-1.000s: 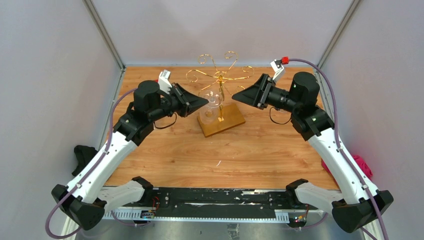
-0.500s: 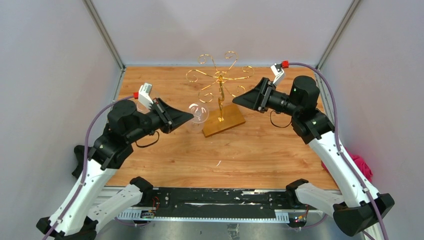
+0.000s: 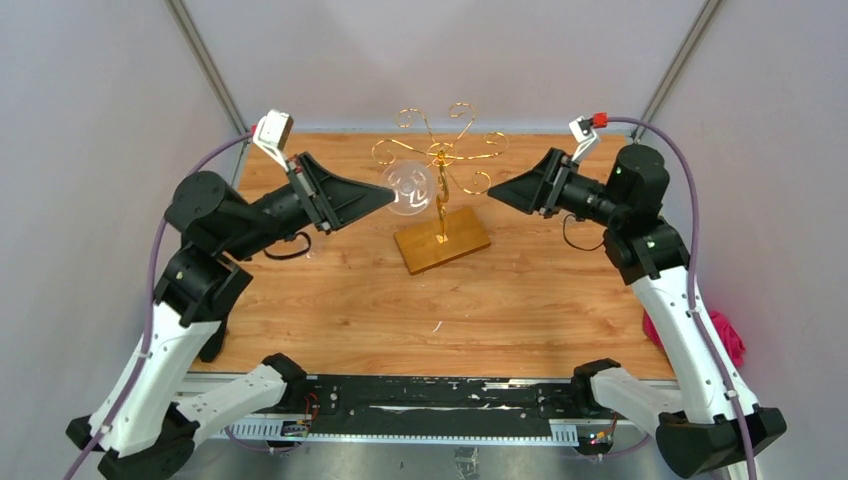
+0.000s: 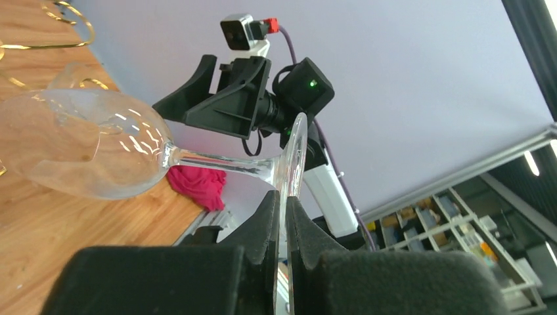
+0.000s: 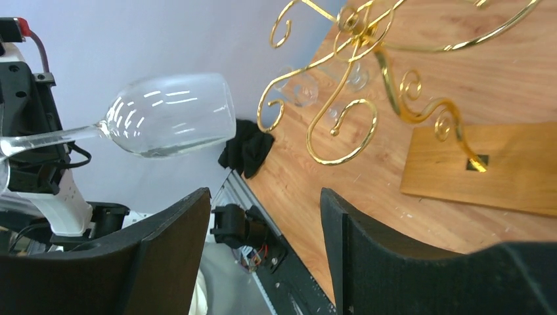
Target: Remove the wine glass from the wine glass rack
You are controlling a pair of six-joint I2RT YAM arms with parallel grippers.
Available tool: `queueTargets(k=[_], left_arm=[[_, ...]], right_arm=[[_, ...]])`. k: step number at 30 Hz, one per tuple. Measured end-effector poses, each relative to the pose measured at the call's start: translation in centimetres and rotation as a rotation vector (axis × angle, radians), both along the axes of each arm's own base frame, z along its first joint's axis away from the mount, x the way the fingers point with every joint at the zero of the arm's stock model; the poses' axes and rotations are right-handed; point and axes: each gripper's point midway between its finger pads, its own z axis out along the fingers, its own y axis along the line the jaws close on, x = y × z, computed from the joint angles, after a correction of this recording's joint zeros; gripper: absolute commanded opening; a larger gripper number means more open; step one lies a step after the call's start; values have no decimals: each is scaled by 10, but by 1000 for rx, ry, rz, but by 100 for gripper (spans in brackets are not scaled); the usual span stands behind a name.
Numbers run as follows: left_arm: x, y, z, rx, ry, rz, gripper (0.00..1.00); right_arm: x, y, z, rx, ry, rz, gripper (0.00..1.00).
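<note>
My left gripper is holding the upside-down wine glass by its foot [image 4: 295, 156], so I should lift the glass, tip it level, and let my right gripper take the bowl [image 5: 174, 115].
The wine glass [image 3: 408, 188] hangs upside down in the air, just left of the gold wire rack [image 3: 440, 165], whose pole stands on a wooden base [image 3: 442, 240]. My left gripper [image 3: 385, 200] is shut on the glass's foot. In the left wrist view the fingers [image 4: 269, 216] pinch the foot edge-on, and the stem and bowl [image 4: 85, 151] point away. My right gripper [image 3: 495, 192] is open and empty, right of the rack. In the right wrist view [image 5: 264, 197] its jaws stand wide apart, with the glass [image 5: 171, 115] and the rack [image 5: 387, 85] beyond.
A pink cloth [image 3: 725, 335] lies off the table's right edge. A black object [image 5: 246, 151] sits at the table's left edge. Grey walls with metal posts close in the left, back and right sides.
The left arm carried the glass away from the rack to the left, then lifted it, still upside down, near the rack's top. The right gripper drew back a little to the right.
</note>
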Motion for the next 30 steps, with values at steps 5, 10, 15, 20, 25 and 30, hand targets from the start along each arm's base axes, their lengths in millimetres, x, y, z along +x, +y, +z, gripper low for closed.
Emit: queueTargets(k=[5,10,15,20,25,30], left_arm=[[10,-38,6,24,-86,-109,0],[28,-88,12,42,-163,-228,0],[33,-112,36,-32,-262,-320,0],[16,-107,60,-88,-371,-372,0],[-10,-86,84,-131,-486,-401,0],[-22,-56,107,-196,-626,-403,0]], right_arm=[[10,-23,17,2,-50,-45,69],[18,-31,38,24,-118,-11,69],[30,-44,62,76,-193,21,69],[42,-74,96,141,-302,-8,69],[56,-90,118,238,-355,24,69],[83,-101,122,384,-315,103,66]])
